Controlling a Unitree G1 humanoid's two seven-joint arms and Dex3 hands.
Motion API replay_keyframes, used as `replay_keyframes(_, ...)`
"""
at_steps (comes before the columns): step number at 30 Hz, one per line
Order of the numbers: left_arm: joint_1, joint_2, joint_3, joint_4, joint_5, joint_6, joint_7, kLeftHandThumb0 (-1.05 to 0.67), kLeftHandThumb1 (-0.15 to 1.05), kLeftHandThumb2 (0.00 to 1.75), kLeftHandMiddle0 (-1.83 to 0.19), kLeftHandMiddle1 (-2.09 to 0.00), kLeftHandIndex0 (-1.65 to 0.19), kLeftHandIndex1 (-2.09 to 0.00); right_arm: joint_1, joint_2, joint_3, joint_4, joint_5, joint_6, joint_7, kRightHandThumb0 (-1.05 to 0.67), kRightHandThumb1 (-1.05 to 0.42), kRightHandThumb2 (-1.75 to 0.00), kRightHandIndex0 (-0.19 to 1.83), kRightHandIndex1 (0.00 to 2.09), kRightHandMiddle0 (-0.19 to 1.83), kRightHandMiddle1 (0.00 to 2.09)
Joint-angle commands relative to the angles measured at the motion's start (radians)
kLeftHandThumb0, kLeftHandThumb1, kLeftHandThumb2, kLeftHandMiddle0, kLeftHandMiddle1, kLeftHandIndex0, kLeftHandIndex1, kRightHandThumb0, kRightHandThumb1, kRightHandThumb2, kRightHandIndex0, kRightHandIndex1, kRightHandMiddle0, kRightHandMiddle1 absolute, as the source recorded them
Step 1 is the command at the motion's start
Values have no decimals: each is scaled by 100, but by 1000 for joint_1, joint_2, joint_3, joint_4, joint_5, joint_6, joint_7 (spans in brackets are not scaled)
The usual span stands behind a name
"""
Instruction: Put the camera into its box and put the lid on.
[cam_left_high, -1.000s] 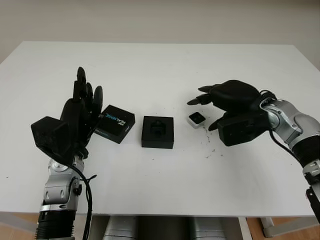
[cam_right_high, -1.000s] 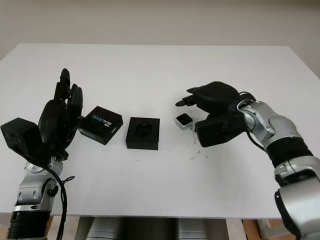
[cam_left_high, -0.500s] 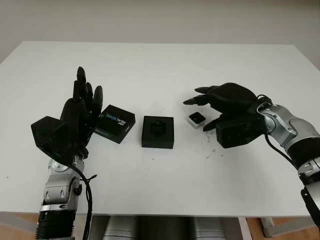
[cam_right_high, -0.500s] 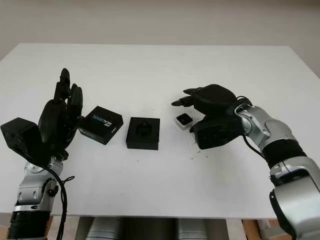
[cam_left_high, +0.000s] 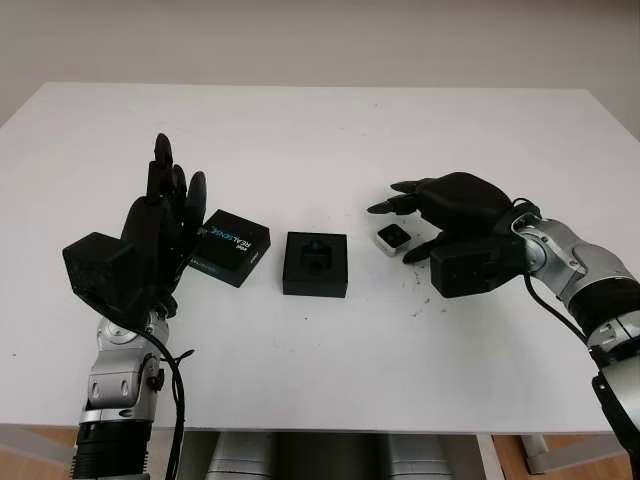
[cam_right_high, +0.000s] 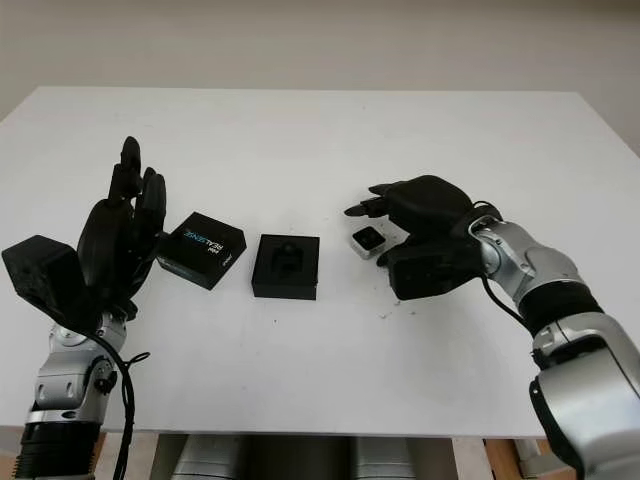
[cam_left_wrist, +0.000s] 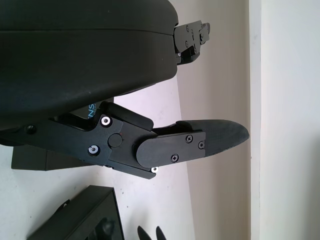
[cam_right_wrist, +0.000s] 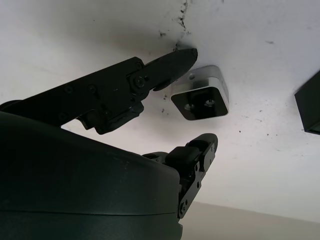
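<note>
The camera will sink in until its dark side sits nearly flush when I lower it, because a small hollow shows in the black box.
The small white camera with a dark face lies on the white table, right of the open black box. The black lid, printed with blue letters, lies left of the box. My right hand hovers open over the camera, thumb and fingers on either side of it; in the right wrist view the camera sits between the fingertips without a closed grasp. My left hand is raised upright and open, just left of the lid.
Dark specks and scuff marks dot the table beside the right hand. The table's front edge runs close below both arms.
My right hand has dropped lower and drawn slightly back toward the camera, fingers closing in around it. The left hand, lid, box and camera have not moved.
</note>
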Motion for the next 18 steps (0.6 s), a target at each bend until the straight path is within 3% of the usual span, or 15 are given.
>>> replay_keyframes(1,-6,5,0,-19,3,5,1,-72,105,54,19,0,19,0,-23,5,7,13,-2,-4,-8,-43,-88,-6,33,6,57,11)
replay_keyframes(12,-3,5,3,-21,-3,2,-5,-72,105,53,19,0,19,0,-36,11,33,52,-18,-15,-53,-41,-90,-6,39,8,65,20)
replay_keyframes(13,-3,6,3,-20,-1,1,-5,-72,105,53,19,0,19,0,-37,12,35,54,-20,-13,-57,-41,-91,-6,40,7,62,31)
replay_keyframes(16,-2,8,3,-22,1,6,-5,-72,105,54,19,0,19,0,-39,14,40,56,-23,-19,-75,-39,-90,-5,41,6,33,103)
replay_keyframes(18,-2,8,2,-24,1,8,-5,-72,105,54,19,0,19,0,-39,15,45,59,-28,-24,-92,-38,-89,-5,41,6,29,119)
